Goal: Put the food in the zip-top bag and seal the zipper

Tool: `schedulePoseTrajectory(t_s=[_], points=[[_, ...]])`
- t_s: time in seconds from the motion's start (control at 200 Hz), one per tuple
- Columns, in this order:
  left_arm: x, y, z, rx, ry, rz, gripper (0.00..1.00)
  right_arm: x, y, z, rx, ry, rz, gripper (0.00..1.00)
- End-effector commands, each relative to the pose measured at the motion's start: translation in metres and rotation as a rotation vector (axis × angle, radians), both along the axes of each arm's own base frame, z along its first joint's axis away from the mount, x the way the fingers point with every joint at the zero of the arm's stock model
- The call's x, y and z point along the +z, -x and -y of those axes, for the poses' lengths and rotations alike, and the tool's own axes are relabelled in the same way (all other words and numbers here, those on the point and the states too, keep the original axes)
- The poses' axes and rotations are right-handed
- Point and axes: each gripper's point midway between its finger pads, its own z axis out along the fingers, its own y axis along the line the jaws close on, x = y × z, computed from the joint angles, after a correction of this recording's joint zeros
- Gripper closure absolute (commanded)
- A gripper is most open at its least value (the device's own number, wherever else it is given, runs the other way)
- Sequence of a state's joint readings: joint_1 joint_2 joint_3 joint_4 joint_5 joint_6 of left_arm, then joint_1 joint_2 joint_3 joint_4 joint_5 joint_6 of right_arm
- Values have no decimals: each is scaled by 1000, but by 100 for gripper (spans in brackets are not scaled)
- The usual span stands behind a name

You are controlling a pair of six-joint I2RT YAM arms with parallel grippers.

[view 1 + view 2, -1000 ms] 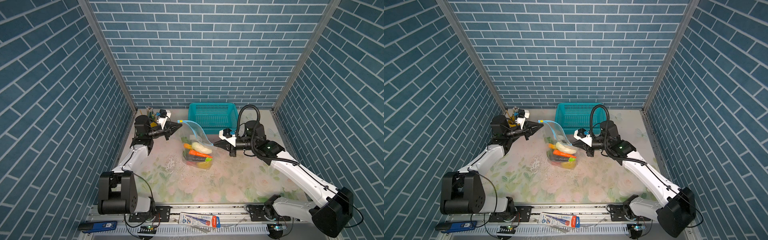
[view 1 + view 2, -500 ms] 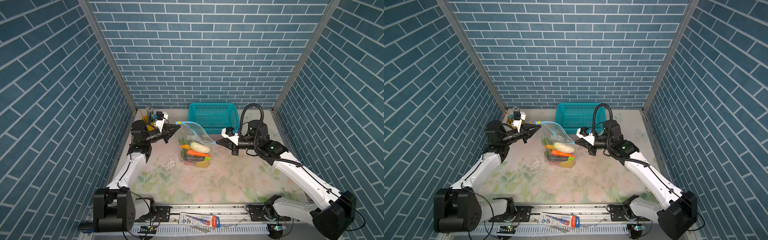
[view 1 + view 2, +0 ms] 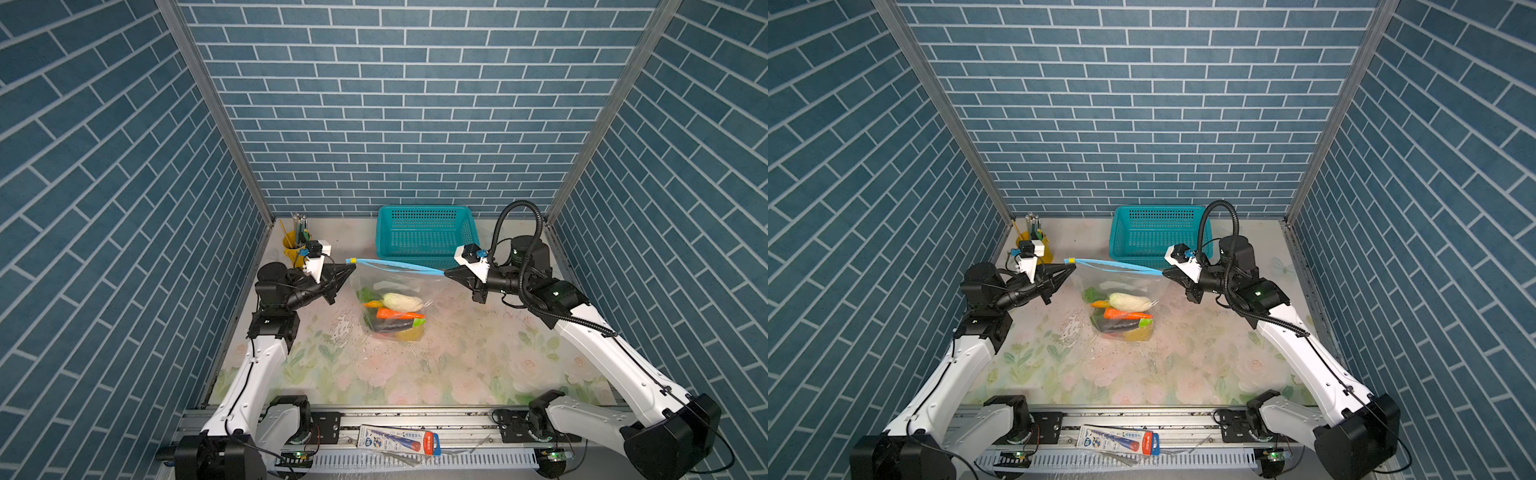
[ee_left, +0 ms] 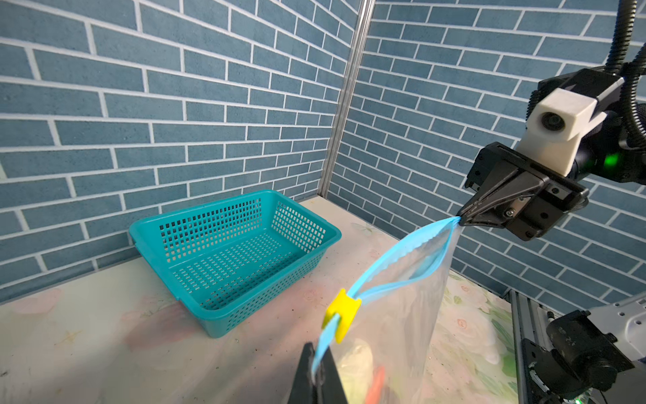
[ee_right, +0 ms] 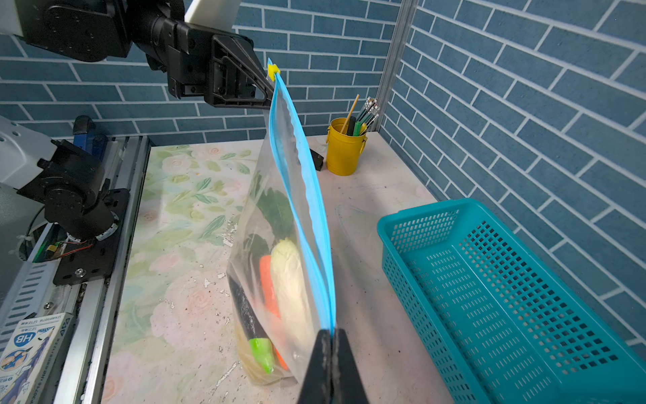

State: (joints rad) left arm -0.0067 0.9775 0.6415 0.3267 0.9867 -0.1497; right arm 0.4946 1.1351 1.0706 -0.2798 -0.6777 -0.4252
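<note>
The yellow slider tab [image 3: 351, 261] is at my left gripper's zipper end, so next my right gripper leaves the other end and grips the strips [image 3: 369, 261] next to the tab.
The clear zip-top bag [image 3: 392, 286] hangs stretched between both grippers, its bottom resting on the table in both top views [image 3: 1121, 291]. Inside lies the food [image 3: 395, 311]: a white radish [image 5: 290, 280], an orange carrot [image 5: 267, 276], a dark eggplant [image 5: 244, 307] and green leaves. My left gripper [image 4: 316, 349] is shut on the end of the light-blue zipper [image 4: 395, 252], just beside the yellow slider tab [image 4: 341, 313]. My right gripper [image 5: 330, 332] is shut on the zipper's other end. Between them the two strips stand slightly apart.
A teal perforated basket [image 3: 426, 235] stands empty just behind the bag by the back wall. At the back left, a yellow cup of pencils [image 3: 295, 245] sits behind my left gripper [image 3: 352, 268]. A pencil box [image 3: 399, 442] lies on the front rail.
The right gripper has moved right and up with its end of the zipper. The strip has gone from a slack curve to a nearly straight, taut line. The left arm's elbow has swung out.
</note>
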Motion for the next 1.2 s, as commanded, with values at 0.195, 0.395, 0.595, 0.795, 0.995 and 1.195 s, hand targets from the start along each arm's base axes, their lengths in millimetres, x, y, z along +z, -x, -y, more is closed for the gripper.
schedulePoseTrajectory(t_s=[0.195,0.395,0.595,0.795,0.995,1.195], points=[[21,21,26,-97,-1,70,100,37,27,-9,167,-44,35,55],[26,30,35,-137,-15,105,100,48,36,-29,230,-2,84,36],[26,33,37,-155,-14,111,100,43,41,-79,332,115,140,23],[25,37,37,-161,-17,119,100,35,27,-121,351,210,171,22],[27,40,37,-163,-18,129,100,29,17,-146,367,248,151,33],[26,43,36,-153,-24,131,100,25,14,-154,380,258,131,62]])
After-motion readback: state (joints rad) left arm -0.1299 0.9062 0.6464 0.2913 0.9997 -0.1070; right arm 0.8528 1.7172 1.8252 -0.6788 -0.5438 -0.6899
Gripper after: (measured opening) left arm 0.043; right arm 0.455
